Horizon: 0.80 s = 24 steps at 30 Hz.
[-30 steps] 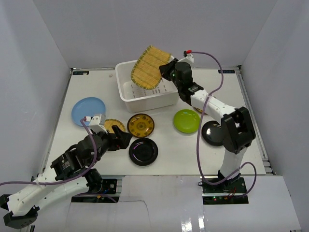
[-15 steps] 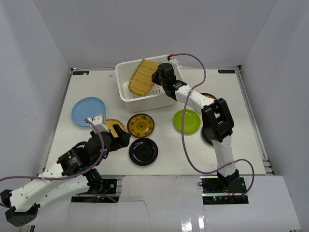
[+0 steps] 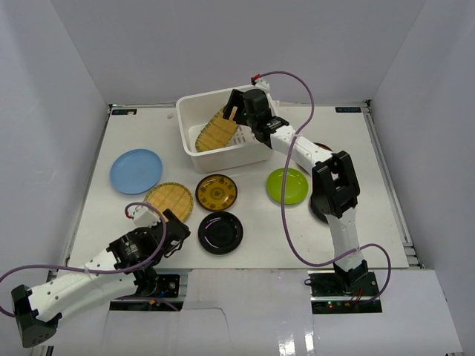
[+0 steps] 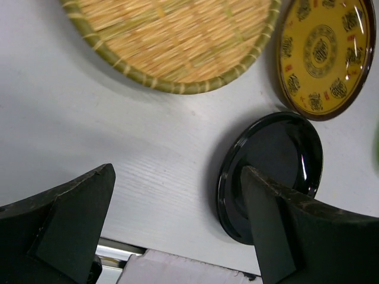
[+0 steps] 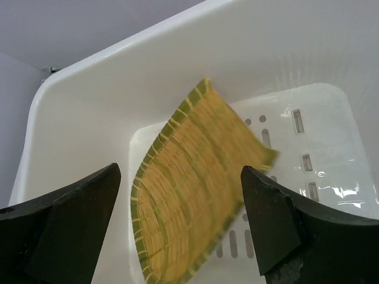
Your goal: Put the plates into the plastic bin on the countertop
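The second woven plate is next to my left gripper and far from my right gripper, so next my left gripper takes hold of its near rim and passes the plate over.
The white plastic bin stands at the back of the countertop. A woven straw-yellow plate lies tilted inside it, touching neither finger. My right gripper hangs open just above that plate, inside the bin. On the countertop lie a light blue plate, a second woven plate, a gold-patterned plate, a glossy black plate and a lime green plate. My left gripper is open and empty, low over bare table left of the black plate.
Another black plate lies partly hidden behind the right arm's elbow. Pale grey walls close in the table on three sides. The table's metal front edge runs right under my left fingers.
The right gripper sank into the bin with the woven plate and opened, letting it go. The left arm drew back toward the near edge, uncovering the second woven plate.
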Motion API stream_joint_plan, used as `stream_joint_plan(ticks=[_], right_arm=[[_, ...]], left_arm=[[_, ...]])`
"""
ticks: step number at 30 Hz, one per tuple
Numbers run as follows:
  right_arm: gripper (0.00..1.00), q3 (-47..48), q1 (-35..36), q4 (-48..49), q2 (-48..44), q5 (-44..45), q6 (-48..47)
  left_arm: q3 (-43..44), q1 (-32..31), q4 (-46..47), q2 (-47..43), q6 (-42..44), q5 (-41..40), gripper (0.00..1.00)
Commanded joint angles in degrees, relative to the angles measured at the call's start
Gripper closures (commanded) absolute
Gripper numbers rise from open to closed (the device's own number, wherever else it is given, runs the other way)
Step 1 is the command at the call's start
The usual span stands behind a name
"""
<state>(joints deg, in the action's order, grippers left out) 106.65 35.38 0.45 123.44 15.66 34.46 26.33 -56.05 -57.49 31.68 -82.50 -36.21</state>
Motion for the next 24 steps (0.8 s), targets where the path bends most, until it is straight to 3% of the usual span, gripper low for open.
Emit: stream_joint_plan(ticks=[1, 2, 5, 6, 8, 12, 14, 18, 24], right_arm=[[0.11, 2.68, 0.05, 0.35, -6.01, -3.87, -6.67], [0.09, 4.08, 0.04, -0.53, -6.89, -4.41, -7.82], [0.01, 4.28, 0.04, -5.63, -9.61, -4.85, -11.95], [0.09, 3.05, 0.13, -5.81, -10.75, -5.02, -12.83], [0.1, -1.59, -0.04, -5.2, -14.79, -6.07, -15.03], [0.02, -12.38, -0.04, -1.16, -22.52, -14.41, -16.88], [0.0, -17.94, 0.04, 3.74, -27.53, -20.13, -16.01], [0.08, -32.45, 1.18, 7.81, -34.13, -24.0, -15.21], [0.14, -42.92, 5.13, 11.5, -38.88, -27.52, -13.54]], left_arm=[[-1.1, -0.02, -8.48, -3.55, -14.33, -1.5, 0.02], [-2.32, -0.02, -10.25, -4.17, -19.75, -2.02, 0.02], [-2.16, -0.11, -12.81, -4.88, -23.99, -3.51, 0.05], [-1.9, -0.11, -14.04, -4.18, -25.76, -3.78, 0.05], [-1.72, -0.11, -15.71, -1.37, -29.1, -4.13, 0.05], [-2.68, -0.11, -17.47, 2.94, -38.31, -7.19, 0.05], [-3.38, -0.11, -15.37, 3.65, -39.84, -9.57, 0.07], [-5.23, 0.24, -11.95, 5.93, -44.31, -13.01, 0.09], [-8.48, 2.17, -0.8, 8.57, -41.61, -15.38, 0.26]])
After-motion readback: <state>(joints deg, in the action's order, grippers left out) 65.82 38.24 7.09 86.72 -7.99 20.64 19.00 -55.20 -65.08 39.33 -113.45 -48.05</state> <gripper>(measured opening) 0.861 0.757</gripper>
